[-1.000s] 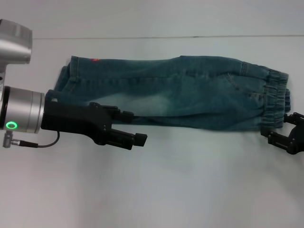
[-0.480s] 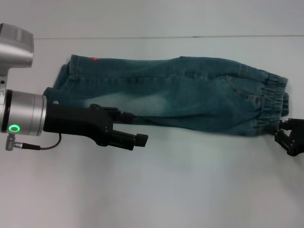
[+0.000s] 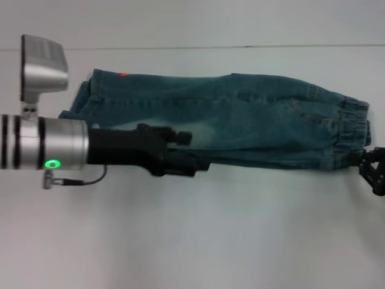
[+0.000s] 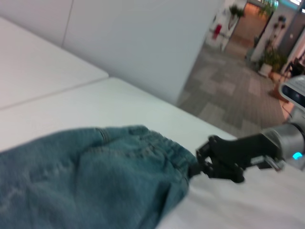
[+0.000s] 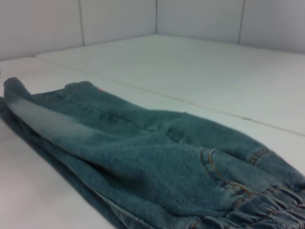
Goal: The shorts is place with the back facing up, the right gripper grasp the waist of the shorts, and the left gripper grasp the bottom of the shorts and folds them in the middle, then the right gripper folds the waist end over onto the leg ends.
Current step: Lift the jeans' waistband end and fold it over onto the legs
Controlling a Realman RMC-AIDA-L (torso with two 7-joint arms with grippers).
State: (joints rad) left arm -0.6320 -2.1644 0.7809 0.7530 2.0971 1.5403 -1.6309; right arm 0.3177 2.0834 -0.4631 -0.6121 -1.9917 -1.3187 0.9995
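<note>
Tight puckers (image 3: 354, 113) bunch up the elastic waist (image 3: 352, 133), so the waist will stay ruffled and gape open when the robot folds it over onto the leg ends.
The shorts (image 3: 252, 120) lie folded lengthwise on the white table, the elastic waist (image 3: 355, 129) at the right and the leg ends (image 3: 81, 99) at the left. My left gripper (image 3: 198, 152) hangs open over the lower edge of the shorts, near their middle. At the frame's right edge my right gripper (image 3: 372, 171) meets the lower corner of the waist. The left wrist view shows the denim (image 4: 95, 176) drawn to a point at the right gripper (image 4: 202, 163), which is shut on it. In the right wrist view the shorts (image 5: 143, 157) stretch away, with the gathered waist (image 5: 267, 210) nearest.
The white table (image 3: 210, 241) stretches in front of the shorts, and a seam in its top runs just behind them. Beyond the table's side, the left wrist view shows a corridor floor (image 4: 228, 95) with plants.
My right gripper has moved right and the waist corner has followed it. The left arm has moved right and turned at the wrist, its gripper now over the shorts' lower edge.
</note>
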